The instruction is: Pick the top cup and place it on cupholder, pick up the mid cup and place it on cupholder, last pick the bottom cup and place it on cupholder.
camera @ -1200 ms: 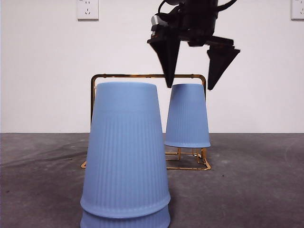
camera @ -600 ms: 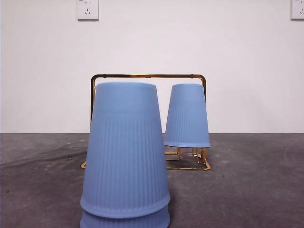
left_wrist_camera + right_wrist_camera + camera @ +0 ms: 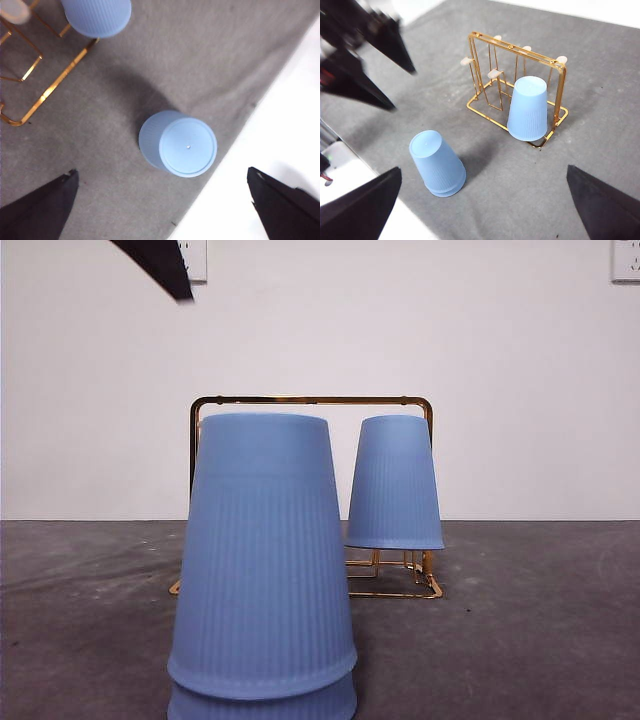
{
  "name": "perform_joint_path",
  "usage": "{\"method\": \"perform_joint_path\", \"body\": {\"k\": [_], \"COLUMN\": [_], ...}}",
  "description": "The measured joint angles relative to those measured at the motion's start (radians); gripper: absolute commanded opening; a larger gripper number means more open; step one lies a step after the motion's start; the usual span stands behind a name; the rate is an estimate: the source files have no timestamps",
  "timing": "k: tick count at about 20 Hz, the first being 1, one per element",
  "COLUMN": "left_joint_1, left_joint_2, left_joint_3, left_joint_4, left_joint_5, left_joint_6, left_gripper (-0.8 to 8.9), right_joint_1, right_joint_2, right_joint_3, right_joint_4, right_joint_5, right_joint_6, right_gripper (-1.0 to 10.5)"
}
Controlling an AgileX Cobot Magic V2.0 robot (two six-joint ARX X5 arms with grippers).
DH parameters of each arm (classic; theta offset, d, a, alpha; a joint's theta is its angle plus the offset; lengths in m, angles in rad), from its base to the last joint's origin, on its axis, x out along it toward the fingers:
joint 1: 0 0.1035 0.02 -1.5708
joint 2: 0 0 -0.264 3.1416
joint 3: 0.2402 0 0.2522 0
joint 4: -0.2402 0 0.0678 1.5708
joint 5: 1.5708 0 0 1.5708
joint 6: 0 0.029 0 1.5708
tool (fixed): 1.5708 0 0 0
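Note:
I expect the lower cup will cling and come up as well when I lift the upper cup, since only the lower cup's rim [image 3: 262,707] shows below the upper cup [image 3: 262,555].
A stack of two upside-down blue cups [image 3: 262,570] stands at the table's front; only the rim of the lower cup [image 3: 262,706] shows. Behind it is the gold wire cupholder [image 3: 300,400], with one blue cup [image 3: 395,485] upside down on its right end. My left gripper [image 3: 162,172] hangs open high above the stack [image 3: 177,145]. It shows as a black tip [image 3: 165,270] in the front view's top left corner. My right gripper [image 3: 484,169] is open, high above the table, looking down on the stack [image 3: 437,162], the cupholder [image 3: 517,50] and the racked cup [image 3: 527,107].
The grey mat ends at a white table edge [image 3: 280,125] close beside the stack. Bare prongs [image 3: 495,73] stand on the cupholder beside the racked cup. The left arm's gripper [image 3: 402,89] also shows in the right wrist view, above the mat's far side.
The open gripper that hung over the racked cup a second ago rose out of the front view. A black tip has since come in at the top left corner. The cups have not moved.

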Motion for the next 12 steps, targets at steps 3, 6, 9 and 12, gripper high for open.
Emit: {"method": "perform_joint_path", "body": {"k": [3, 6, 9, 12], "left_joint_1": [-0.054, -0.087, -0.105, -0.116], "left_joint_2": [0.072, 0.139, 0.200, 0.238], "left_joint_3": [0.000, 0.001, 0.002, 0.002], "left_joint_4": [0.002, -0.007, -0.040, -0.041], "left_joint_5": [-0.024, -0.024, -0.024, -0.042], "left_joint_6": [0.014, 0.020, 0.027, 0.037], "left_gripper": [5.63, 5.63, 5.62, 5.62], "right_joint_1": [0.000, 0.000, 0.000, 0.000], "right_joint_2": [-0.045, -0.043, -0.043, -0.043], "right_joint_3": [-0.029, -0.033, -0.033, -0.033], "right_joint_4": [0.006, 0.006, 0.006, 0.006], "right_joint_5": [0.023, 0.044, 0.044, 0.044], "right_joint_6": [0.013, 0.014, 0.013, 0.012], "right_gripper": [5.6, 5.6, 5.6, 5.6]}}
